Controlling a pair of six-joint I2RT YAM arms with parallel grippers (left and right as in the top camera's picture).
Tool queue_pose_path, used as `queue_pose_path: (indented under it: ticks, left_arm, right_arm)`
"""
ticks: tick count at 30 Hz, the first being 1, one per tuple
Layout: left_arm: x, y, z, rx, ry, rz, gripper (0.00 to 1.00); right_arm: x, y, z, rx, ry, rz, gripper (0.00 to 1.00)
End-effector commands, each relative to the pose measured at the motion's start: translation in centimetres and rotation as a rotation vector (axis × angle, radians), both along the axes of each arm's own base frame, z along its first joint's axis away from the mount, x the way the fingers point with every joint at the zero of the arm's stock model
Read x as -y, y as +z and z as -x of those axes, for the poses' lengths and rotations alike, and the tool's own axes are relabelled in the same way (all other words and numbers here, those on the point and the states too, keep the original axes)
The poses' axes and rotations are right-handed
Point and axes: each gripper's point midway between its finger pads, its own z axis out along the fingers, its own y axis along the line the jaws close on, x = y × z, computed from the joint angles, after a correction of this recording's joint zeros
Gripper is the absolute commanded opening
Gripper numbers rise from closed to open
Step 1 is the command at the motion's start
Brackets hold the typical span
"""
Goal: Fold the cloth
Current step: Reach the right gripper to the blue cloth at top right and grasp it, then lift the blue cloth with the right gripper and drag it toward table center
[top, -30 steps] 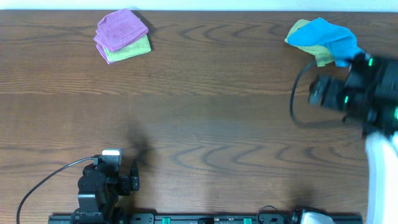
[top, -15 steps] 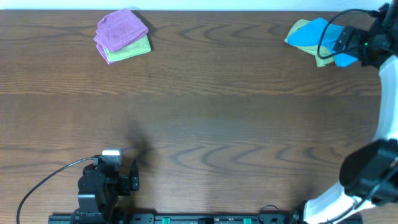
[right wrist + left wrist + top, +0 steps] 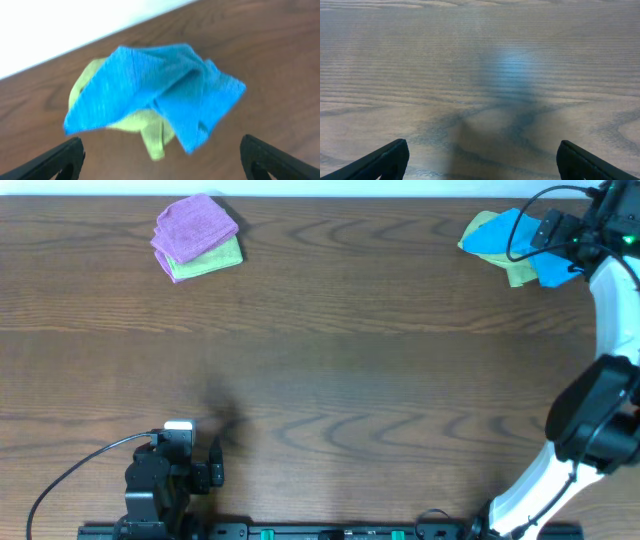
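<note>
My right gripper is moving down to the sky-blue cloth's near end (image 3: 189, 131), which lies clear of the yellow-green cloth. It should keep going down toward that end (image 3: 552, 274) until its fingers close on it.
The cloth (image 3: 512, 238) is a bright sky-blue terry square lying crumpled at the table's far right, on top of a yellow-green cloth (image 3: 517, 272). In the right wrist view the cloth (image 3: 160, 85) lies bunched just ahead of my right gripper (image 3: 162, 160), with the yellow-green cloth (image 3: 152, 131) poking out under it. My right gripper (image 3: 552, 232) hovers at the cloth's right edge, open, with nothing between its fingers. My left gripper (image 3: 482, 162) is open over bare wood. In the overhead view the left gripper (image 3: 214, 467) sits at the near left.
A purple cloth (image 3: 194, 226) lies folded on a light green cloth (image 3: 212, 260) at the far left. The right arm (image 3: 600, 380) rises along the table's right edge. A black cable (image 3: 70, 475) loops beside the left arm's base. The table's far edge (image 3: 75, 47) runs just behind the cloths.
My right arm has swung from the cloth's near side up to the far right corner. Its gripper is now at the cloth's right edge. The left arm has not moved.
</note>
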Motion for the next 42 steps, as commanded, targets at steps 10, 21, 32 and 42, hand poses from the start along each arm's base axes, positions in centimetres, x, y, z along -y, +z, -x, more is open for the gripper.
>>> queue_pose_path:
  ticks: [10,21,32,42]
  left_arm:
    - [-0.5,-1.3,0.9,-0.057,-0.001,-0.046,0.95]
    - [-0.5,-1.3,0.9,-0.057,-0.001,-0.046,0.95]
    - [-0.5,-1.3,0.9,-0.057,-0.001,-0.046,0.95]
    - [-0.5,-1.3,0.9,-0.057,-0.001,-0.046,0.95]
  right_arm:
    - [4.5,-9.0,-1.7,-0.014,-0.215,-0.118,0.94]
    - [3.7,-14.3,-2.1,-0.051,-0.224,-0.219,0.76]
    - [3.9,-8.2,-2.9,0.040,-0.163,-0.144,0.01]
    - [1.3,5.1,-1.6,0.174,-0.015,0.022,0.01]
